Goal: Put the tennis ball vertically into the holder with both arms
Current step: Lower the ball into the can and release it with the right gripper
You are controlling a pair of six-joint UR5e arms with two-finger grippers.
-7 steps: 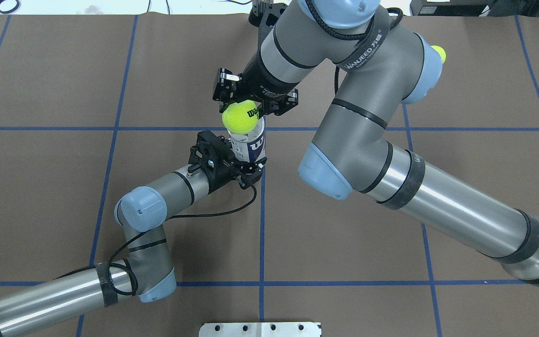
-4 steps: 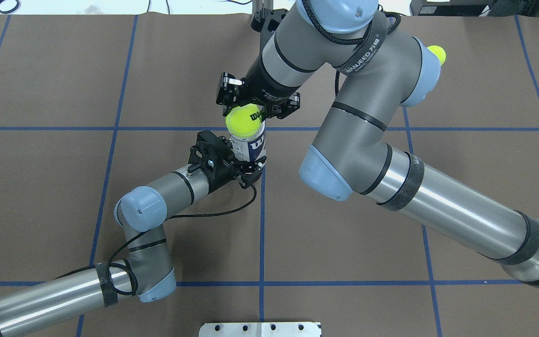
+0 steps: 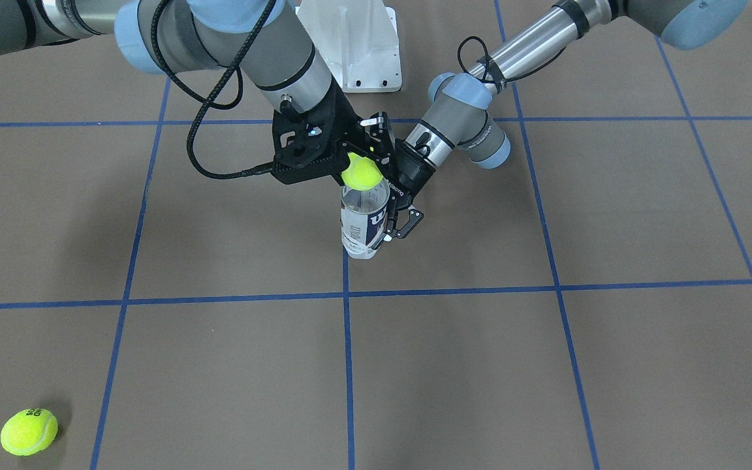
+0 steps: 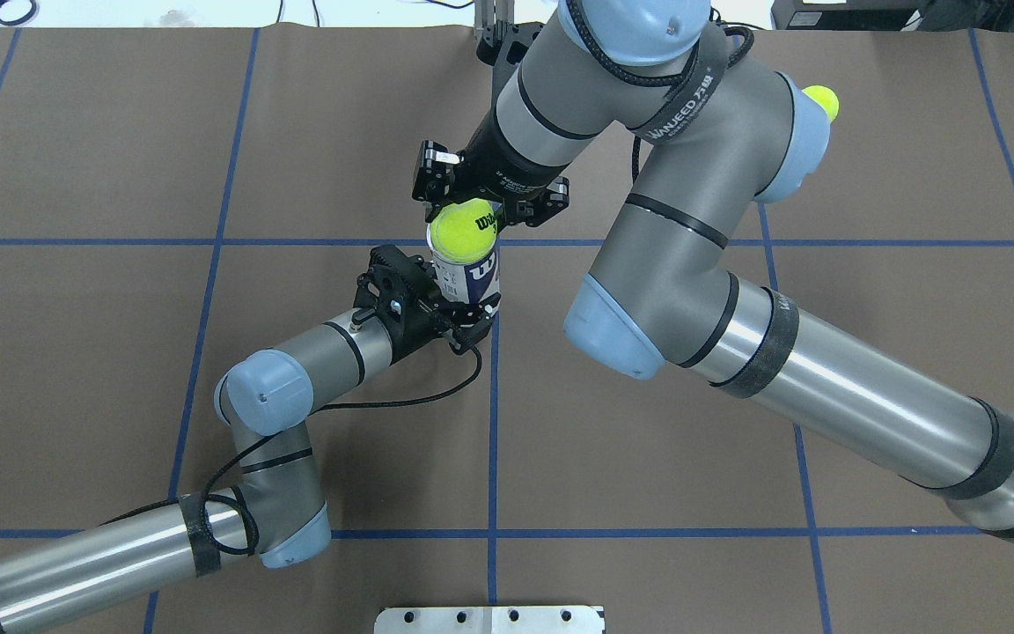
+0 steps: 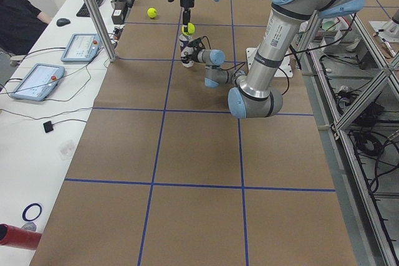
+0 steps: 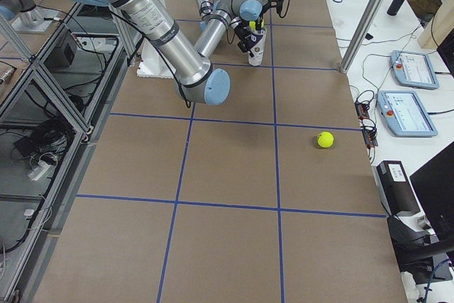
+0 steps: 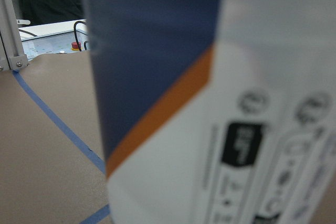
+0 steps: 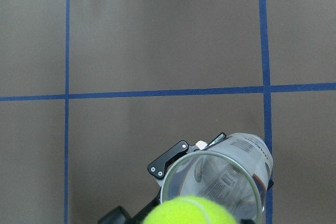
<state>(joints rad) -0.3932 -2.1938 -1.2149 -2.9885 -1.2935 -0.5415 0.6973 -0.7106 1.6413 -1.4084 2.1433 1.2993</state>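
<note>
My right gripper should open, close above the ball and push the ball inside, because its fingers are on both sides of the tennis ball at the holder's rim.
The holder, a clear tube with a white and navy label, stands upright on the brown table. My left gripper is shut on its lower part. In the left wrist view the blurred label of the holder fills the frame. My right gripper points down and is shut on a yellow tennis ball. The ball sits right at the tube's open mouth. In the right wrist view the tennis ball overlaps the silver rim. I cannot tell whether they touch.
A second tennis ball lies loose on the table on my right side, partly hidden behind my right arm in the overhead view. A white pedestal base stands at my edge of the table. Blue tape lines cross the brown mat.
My right gripper has carried the tennis ball a little to the right and down, from beside the tube's top to its mouth. The left gripper and the holder have not moved.
</note>
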